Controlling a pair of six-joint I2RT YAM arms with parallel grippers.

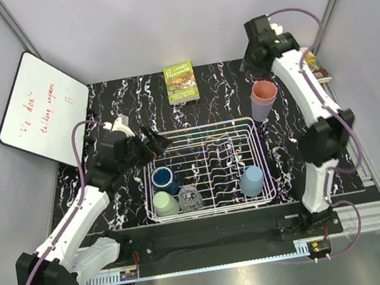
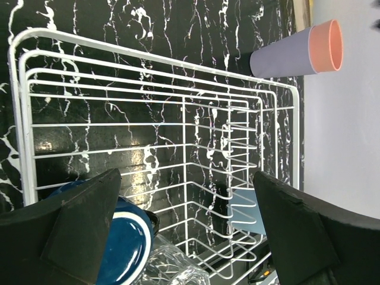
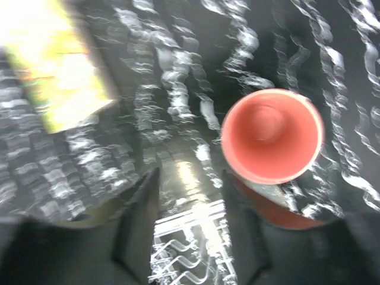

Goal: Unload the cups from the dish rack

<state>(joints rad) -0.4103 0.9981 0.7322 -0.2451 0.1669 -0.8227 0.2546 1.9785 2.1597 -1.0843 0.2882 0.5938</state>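
The salmon pink cup faces up, but the light blue cup [image 1: 251, 182] stands with its opening down, so the robot's left gripper should hand it over by its base [image 1: 254, 174] to the right gripper.
The white wire dish rack [image 1: 207, 134] stands mid-table. It holds a dark blue cup [image 1: 163, 179], a pale green cup [image 1: 165, 204], a clear glass [image 1: 189, 199] and a light blue cup [image 1: 252, 181]. The salmon pink cup [image 1: 264, 89] sits nested in the lavender cup [image 1: 263, 110] on the table behind the rack's right corner. My left gripper [image 1: 155, 142] is open and empty over the rack's back left corner; its view shows the rack [image 2: 148, 89], the dark blue cup [image 2: 122, 243] and the glass [image 2: 172, 270]. My right gripper [image 1: 253, 60] is open and empty, above and behind the salmon cup [image 3: 272, 135].
A green book [image 1: 180, 82] lies at the back centre and shows blurred in the right wrist view [image 3: 53, 65]. A whiteboard [image 1: 40, 108] leans at the left. A book lies by the right wall. Walls close in the table on three sides.
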